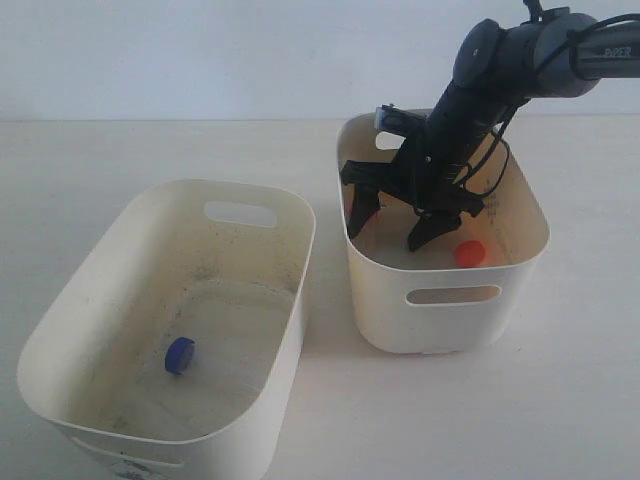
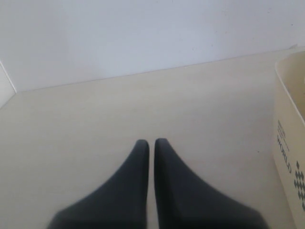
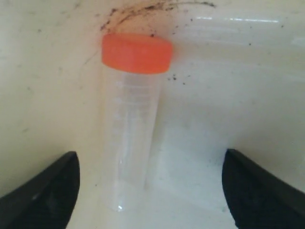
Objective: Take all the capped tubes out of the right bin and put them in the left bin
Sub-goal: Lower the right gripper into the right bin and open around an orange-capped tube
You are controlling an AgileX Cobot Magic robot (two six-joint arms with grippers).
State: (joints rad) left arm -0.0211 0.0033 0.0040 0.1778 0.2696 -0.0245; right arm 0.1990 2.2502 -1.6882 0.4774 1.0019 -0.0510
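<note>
The orange-capped tube (image 3: 131,102) is closer to one finger of my open right gripper, so I should lift, move toward the bin's side and reach deeper around the tube's clear body (image 3: 127,143).
The right bin (image 1: 520,262) holds an orange-capped tube (image 1: 470,252) near its front wall. In the right wrist view this clear tube (image 3: 133,133) lies on the bin floor, with its cap (image 3: 137,52) against the wall. My right gripper (image 1: 390,232) (image 3: 150,191) is open inside the bin, its fingers standing wide on either side of the tube's tip without touching it. A blue-capped tube (image 1: 180,354) lies on the floor of the left bin (image 1: 290,290). My left gripper (image 2: 151,143) is shut and empty above the bare table; the exterior view does not show it.
The two bins stand side by side with a narrow gap between them on a pale table (image 1: 560,400). Beside my left gripper is a cream bin wall with printed marks (image 2: 288,148). Dark specks mark the wall near the orange cap.
</note>
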